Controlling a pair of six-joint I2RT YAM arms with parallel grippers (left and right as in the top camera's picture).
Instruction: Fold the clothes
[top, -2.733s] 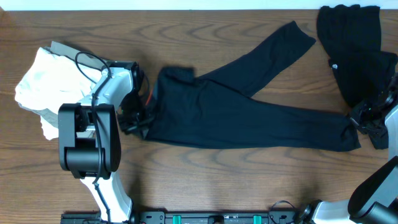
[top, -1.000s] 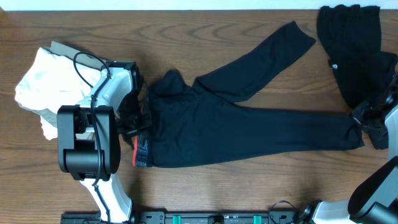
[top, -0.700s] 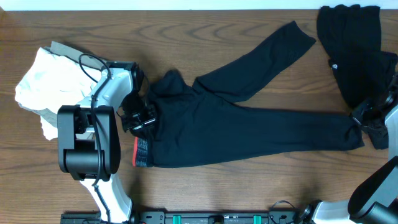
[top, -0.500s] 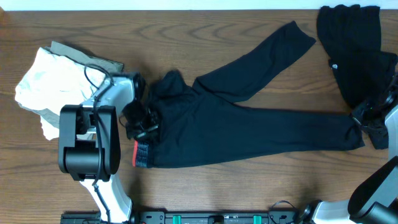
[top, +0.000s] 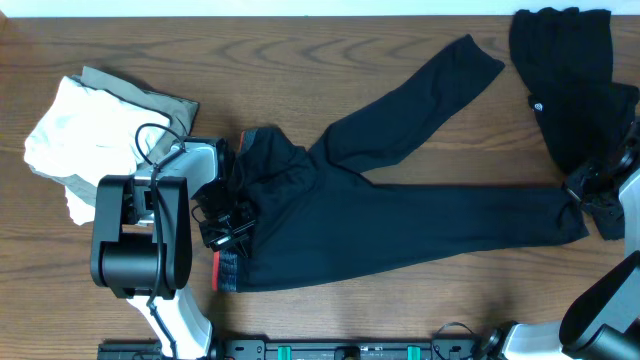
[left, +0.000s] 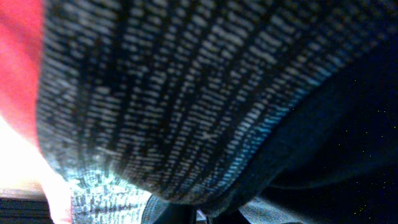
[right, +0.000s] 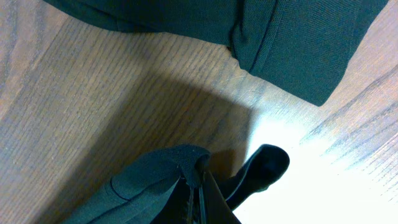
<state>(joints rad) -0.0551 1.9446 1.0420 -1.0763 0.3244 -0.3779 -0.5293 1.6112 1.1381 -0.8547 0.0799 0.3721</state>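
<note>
Next, I take the waistband's far end (top: 262, 141) with my left gripper while my right gripper pulls the far leg's cuff (top: 482, 60), because that end of the waistband is bunched up and the far leg slants.
The clothes here are long dark leggings (top: 400, 215) lying flat across the table, one leg angled to the far right. Their grey-and-red waistband (top: 226, 270) lies at the left. My left gripper (top: 228, 222) sits at the waist end, shut on the waistband (left: 186, 106), whose grey knit fills the left wrist view; the pinch (left: 200, 215) is at the bottom edge. My right gripper (top: 586, 194) is shut on the near leg's ankle cuff (right: 155, 177), the fingers (right: 200, 198) closed tight on its fold. Another black garment (top: 570, 80) lies crumpled at the far right.
A white cloth pile (top: 70, 135) on a grey-green piece lies at the left, just beyond the left arm's base (top: 140, 235). A dark hem (right: 298, 56) lies on the bare wood ahead of the right gripper.
The left gripper has slid toward the table's front along the waist and closed on the waistband. The bunched waist fabric shifted toward the table's front with it. The right gripper stayed put.
</note>
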